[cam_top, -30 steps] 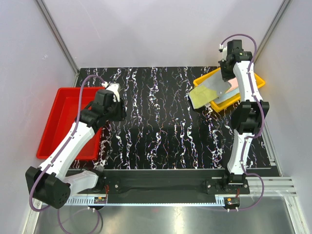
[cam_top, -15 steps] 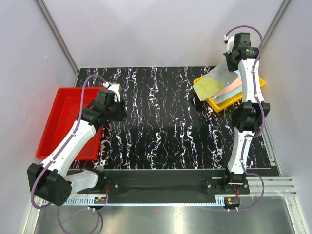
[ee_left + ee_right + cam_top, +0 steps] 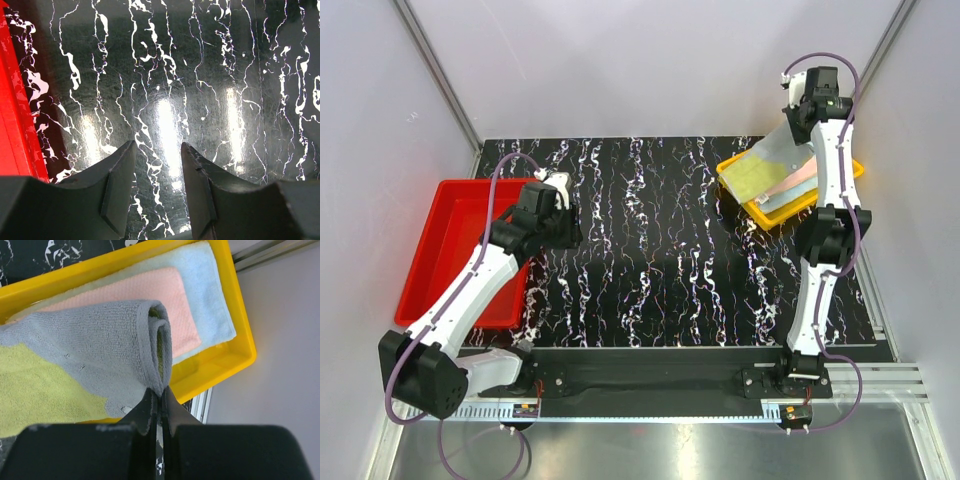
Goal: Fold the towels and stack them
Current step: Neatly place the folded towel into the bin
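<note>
I should draw the pinched fold a little farther across the yellow tray with my right gripper before I let it go, because the towel's yellow-green end (image 3: 749, 178) still sticks out over the tray's rim.
My right gripper (image 3: 160, 392) is shut on a pinched fold of a grey-green towel (image 3: 95, 352) whose other face is yellow-green (image 3: 40, 390). It holds the towel raised above the yellow tray (image 3: 745, 172), hanging down to the left (image 3: 765, 160). A peach-pink towel (image 3: 160, 295) lies folded on a light blue towel (image 3: 212, 305) in that tray. My left gripper (image 3: 157, 155) is open and empty, low over the black marbled table (image 3: 200, 75), beside the red tray (image 3: 15, 130).
The red tray (image 3: 445, 245) stands at the table's left edge, with no towel showing in it. The yellow tray sits at the back right corner, near the right wall and a metal rail (image 3: 260, 252). Grey walls enclose the table.
My right gripper has risen and moved back and to the right with the towel, so the towel now hangs over the yellow tray instead of out over the table. The left arm has barely moved.
</note>
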